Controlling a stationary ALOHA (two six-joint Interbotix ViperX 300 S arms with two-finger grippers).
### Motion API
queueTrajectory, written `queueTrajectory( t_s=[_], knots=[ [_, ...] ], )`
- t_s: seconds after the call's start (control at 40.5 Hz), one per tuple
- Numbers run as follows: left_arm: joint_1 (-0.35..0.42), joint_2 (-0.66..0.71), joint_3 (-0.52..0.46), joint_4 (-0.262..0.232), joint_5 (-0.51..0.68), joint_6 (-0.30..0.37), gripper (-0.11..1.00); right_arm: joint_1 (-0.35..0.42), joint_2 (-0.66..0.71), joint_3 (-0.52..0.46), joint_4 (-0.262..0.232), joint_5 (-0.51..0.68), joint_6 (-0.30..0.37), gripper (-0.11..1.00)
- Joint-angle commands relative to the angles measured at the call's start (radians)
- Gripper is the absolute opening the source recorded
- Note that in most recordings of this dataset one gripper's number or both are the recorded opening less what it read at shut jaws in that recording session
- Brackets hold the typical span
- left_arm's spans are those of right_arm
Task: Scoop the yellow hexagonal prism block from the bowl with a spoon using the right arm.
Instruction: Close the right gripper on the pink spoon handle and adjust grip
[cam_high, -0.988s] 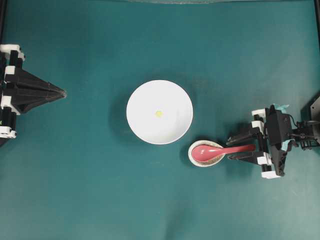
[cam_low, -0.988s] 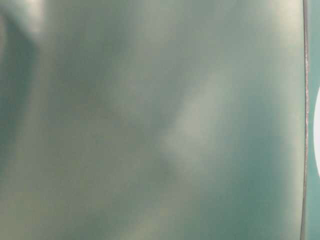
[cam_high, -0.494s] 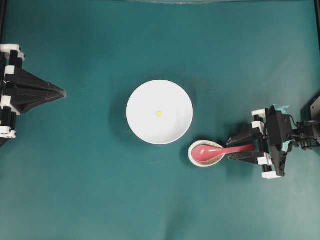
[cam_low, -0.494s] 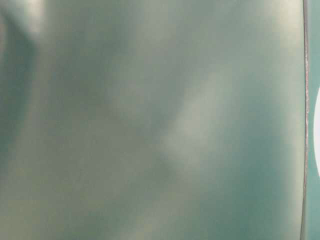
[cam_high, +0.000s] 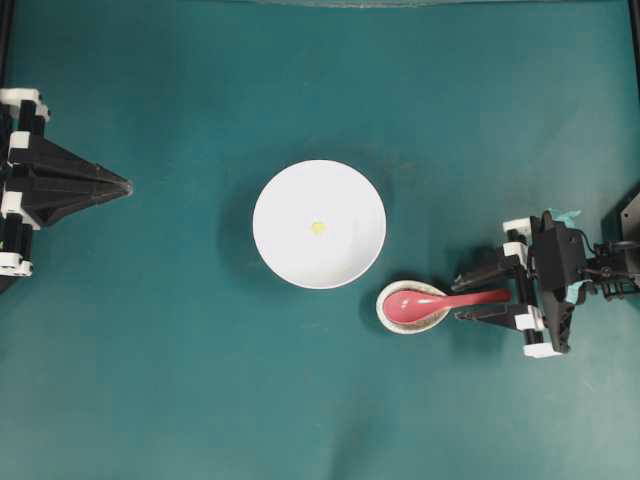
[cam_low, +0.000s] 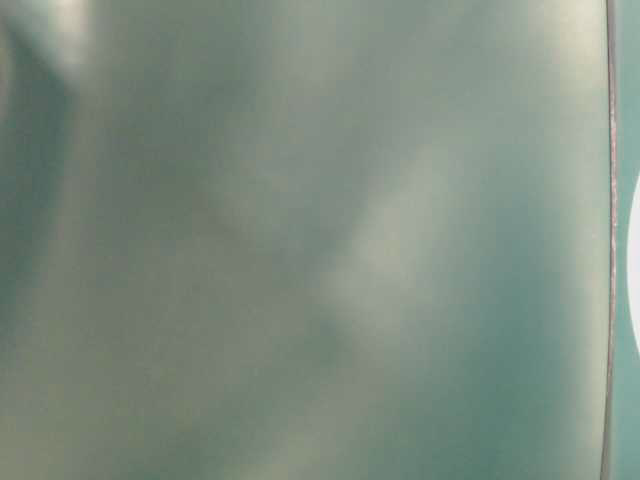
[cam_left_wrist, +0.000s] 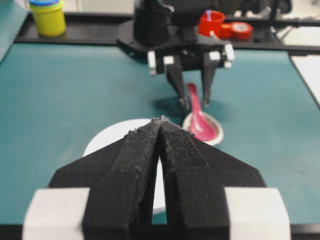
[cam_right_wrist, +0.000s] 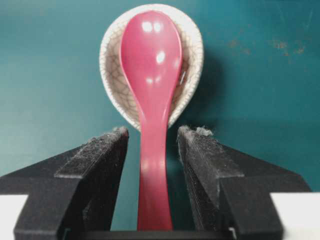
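My gripper is about to lift the pink-red spoon, and clean crackled lining (cam_right_wrist: 116, 75) shows around the scoop. I expect the speckled dish (cam_high: 412, 307) to be empty underneath when the spoon goes up.
The tiny yellow hexagonal prism block (cam_high: 317, 227) lies near the middle of the white bowl (cam_high: 290, 200). The pink-red spoon (cam_high: 440, 300) rests with its scoop in a small speckled dish (cam_high: 384, 309), its handle pointing right. My right gripper (cam_high: 463, 297) is open and straddles the handle. In the right wrist view the spoon (cam_right_wrist: 152, 75) runs between the pads (cam_right_wrist: 107, 150) with a gap on each side. My left gripper (cam_high: 125, 186) is shut and empty at the far left, well away from the bowl (cam_left_wrist: 107, 142).
The speckled dish (cam_right_wrist: 192, 55) sits just off the bowl's lower right rim. Beyond the mat's far edge stand a yellow jar (cam_left_wrist: 47, 17) and red tape rolls (cam_left_wrist: 212, 22). The table-level view is a blurred teal-grey surface.
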Motion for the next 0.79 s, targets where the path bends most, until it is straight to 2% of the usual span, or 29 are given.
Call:
queueTrajectory(
  t_s=[0.0,0.148,0.321,0.568,0.766],
  knots=[
    [0.003,0.008,-0.020,0.002,-0.012,-0.002,-0.01,0.005,-0.005,-0.005,0.000,-0.009,0.000,0.50],
    [0.003,0.008,-0.020,0.002,-0.012,-0.002,-0.01,0.005,-0.006,-0.006,0.000,-0.005,-0.002,0.43],
    [0.002,0.008,-0.020,0.002,-0.011,-0.002,-0.01,0.005,-0.006,-0.005,0.000,-0.005,-0.003,0.24],
    [0.003,0.008,-0.020,0.002,-0.009,-0.002,-0.01,0.005,-0.009,-0.014,0.002,-0.002,-0.003,0.23],
    [0.003,0.008,-0.020,0.002,-0.008,-0.002,-0.01,-0.008,-0.051,-0.028,0.005,0.044,-0.003,0.23]
  ],
)
